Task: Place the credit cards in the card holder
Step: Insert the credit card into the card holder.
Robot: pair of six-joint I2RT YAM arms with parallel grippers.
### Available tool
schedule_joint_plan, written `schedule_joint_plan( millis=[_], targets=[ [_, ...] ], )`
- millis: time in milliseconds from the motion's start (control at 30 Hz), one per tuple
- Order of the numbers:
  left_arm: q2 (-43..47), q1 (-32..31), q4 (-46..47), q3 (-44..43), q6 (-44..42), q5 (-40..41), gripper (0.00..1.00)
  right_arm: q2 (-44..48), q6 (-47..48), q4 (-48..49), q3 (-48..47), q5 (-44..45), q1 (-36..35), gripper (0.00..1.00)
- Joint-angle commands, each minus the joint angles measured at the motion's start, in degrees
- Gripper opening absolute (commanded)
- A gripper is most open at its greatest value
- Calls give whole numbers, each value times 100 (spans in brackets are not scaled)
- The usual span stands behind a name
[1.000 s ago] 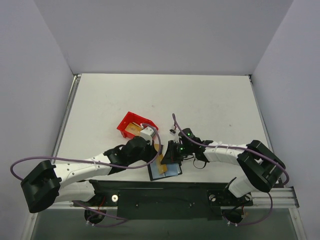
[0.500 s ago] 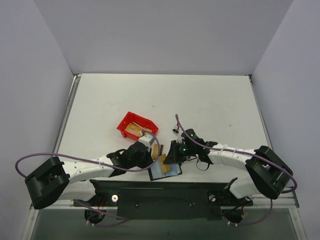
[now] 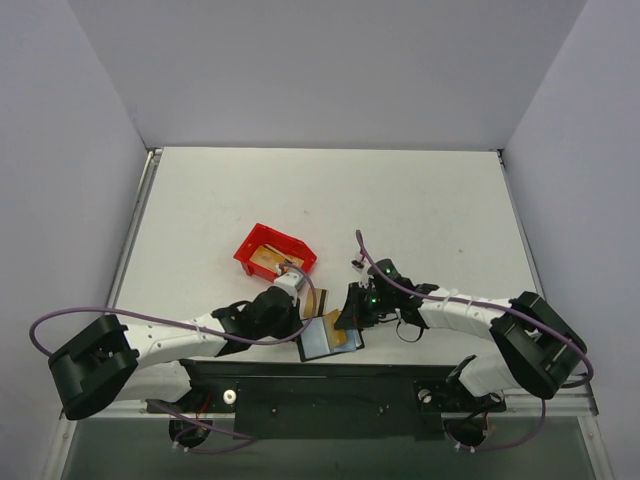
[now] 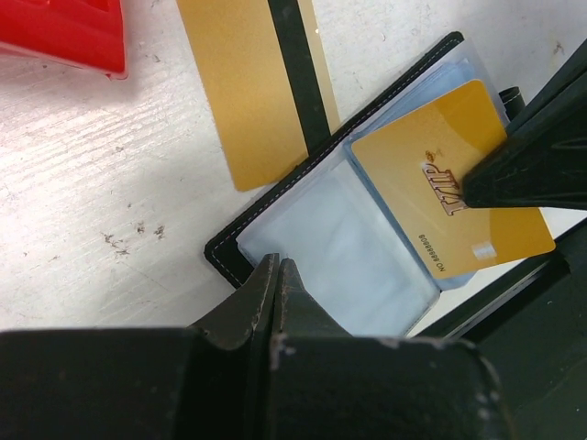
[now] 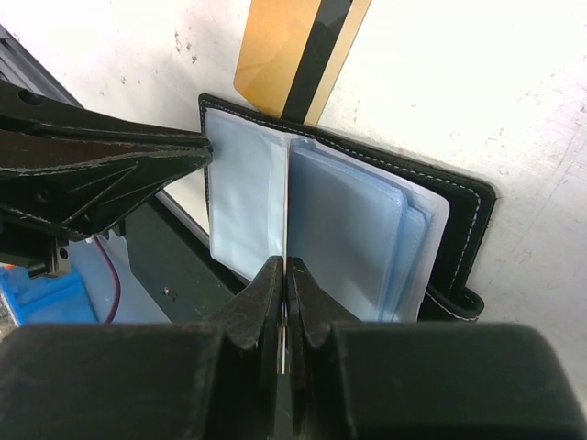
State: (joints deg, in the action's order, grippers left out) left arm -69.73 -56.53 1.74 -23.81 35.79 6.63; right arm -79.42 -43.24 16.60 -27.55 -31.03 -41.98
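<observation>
The empty sleeve that the VIP card must go into is under the fingers of my left gripper, so next my left gripper backs away to the card holder's outer edge.
The card holder lies open near the table's front edge, pale blue sleeves up, also seen in the top view and the right wrist view. My right gripper is shut on a gold credit card marked VIP, which rests over the holder's right-hand sleeve; in its own view the card shows only edge-on. My left gripper is shut with nothing in it, its tips on the holder's left corner. A second gold credit card with a dark stripe lies on the table, tucked under the holder's far edge.
A red plastic bin with more gold cards sits just behind the left wrist. The black base rail runs directly below the holder. The two grippers are close together over the holder.
The left gripper has drawn back toward the front edge onto the holder's corner. The right gripper has carried the gold card from the holder's left side toward its right half.
</observation>
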Motion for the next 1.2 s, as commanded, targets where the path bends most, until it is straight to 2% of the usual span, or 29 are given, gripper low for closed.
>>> schedule_joint_plan(
  millis=[0, 467, 733, 933, 1167],
  targets=[
    [197, 2, 11, 35, 86, -22, 0, -118, 18, 238, 83, -202, 23, 0],
    [267, 2, -33, 61, 112, 40, 0, -443, -167, 695, 110, -554, 32, 0],
    [1040, 2, -752, 8, 174, 242, 0, -478, -158, 696, 136, -527, 23, 0],
    [1568, 2, -1201, 245, 621, 189, 0, -505, -132, 678, 136, -519, 32, 0],
    [1639, -7, -1053, 588, 1044, -145, 0, -522, -114, 678, 136, -527, 32, 0]
  ],
)
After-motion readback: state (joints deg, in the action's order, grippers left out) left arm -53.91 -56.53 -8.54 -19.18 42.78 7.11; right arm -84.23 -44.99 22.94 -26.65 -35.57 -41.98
